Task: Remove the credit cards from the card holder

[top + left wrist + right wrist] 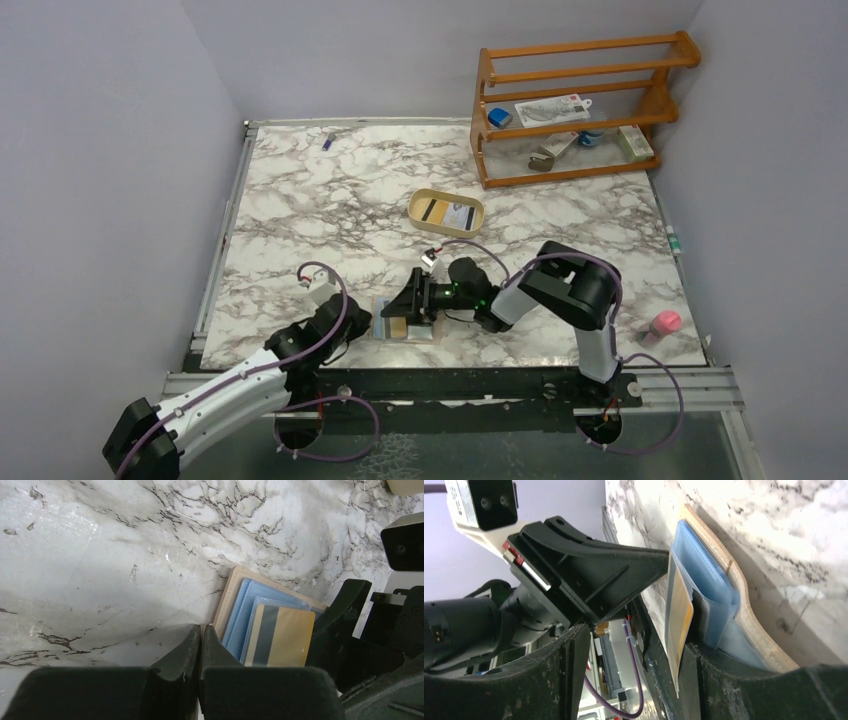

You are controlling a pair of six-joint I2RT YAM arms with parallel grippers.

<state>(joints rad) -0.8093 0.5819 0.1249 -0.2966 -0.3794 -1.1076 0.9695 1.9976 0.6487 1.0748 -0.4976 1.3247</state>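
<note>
The yellow card's free edge stands away from the blue sleeves between the open fingers. My right gripper will back off a little to the right next, then close its fingers to pinch the card.
The tan card holder lies open flat near the table's front edge, with pale blue sleeves showing inside its tan cover. A yellow card with a grey stripe sticks out of a sleeve; in the right wrist view this card stands lifted off the sleeves. My left gripper is shut, with its tips at the holder's left edge. My right gripper is partly open, and one finger sits between the yellow card and the blue sleeves. Top view: left gripper, right gripper.
An oval tan tray holding cards sits behind the grippers. A wooden rack with small items stands at the back right. A pink object is at the front right, and a small blue item at the back left.
</note>
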